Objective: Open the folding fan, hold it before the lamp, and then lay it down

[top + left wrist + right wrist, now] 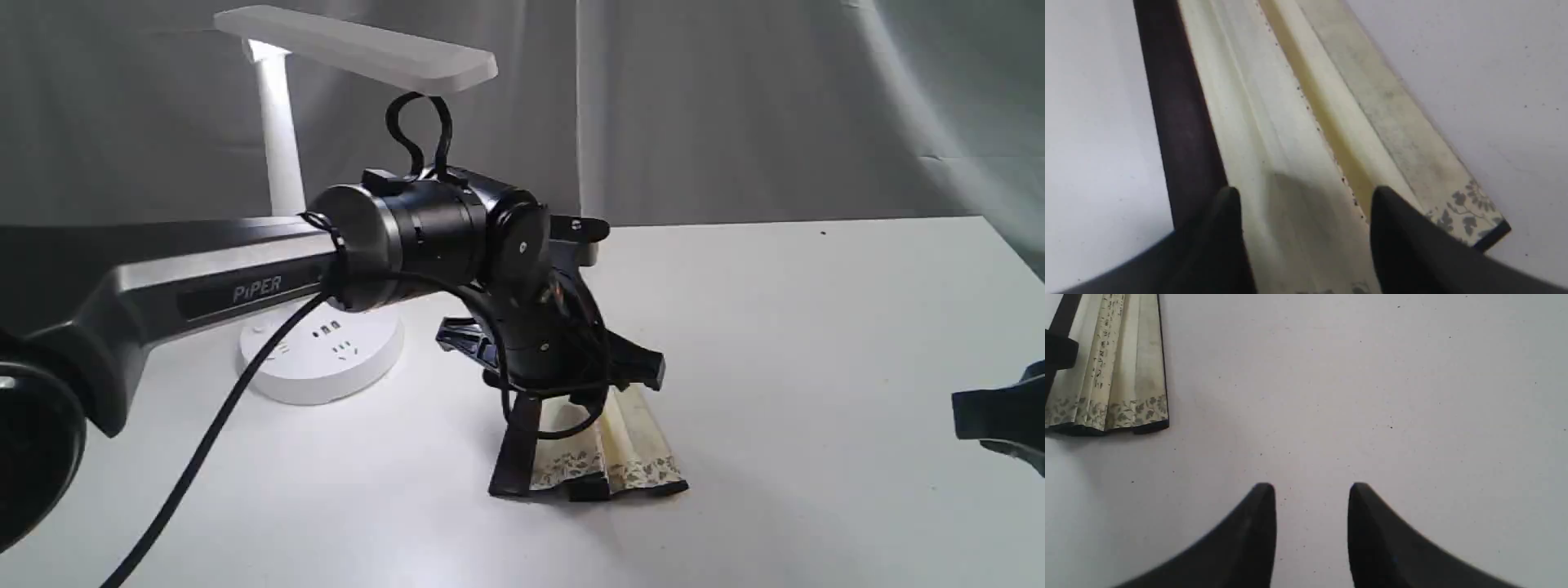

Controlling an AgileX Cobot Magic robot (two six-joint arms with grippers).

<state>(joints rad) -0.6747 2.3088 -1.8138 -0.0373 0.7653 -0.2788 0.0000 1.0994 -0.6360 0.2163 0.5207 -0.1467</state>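
The folding fan's handle doesn't point toward the robot's right gripper yet, so the left gripper should pinch the fan's pleats and rotate the fan's handle toward the right gripper.
The folding fan lies on the white table, spread only a little, with cream pleats, a floral border and dark ribs. My left gripper points down over it. In the left wrist view, the left gripper is open, its two black fingers standing over the fan leaf, which reaches past both of them. The white lamp stands behind the left arm, its flat head above the wrist. My right gripper is open over bare table, and the fan shows off to one side of it.
The lamp's round base with sockets sits on the table behind the left arm. A black cable hangs from the left arm across the front left. The right gripper is at the right edge. Grey cloth hangs behind the table.
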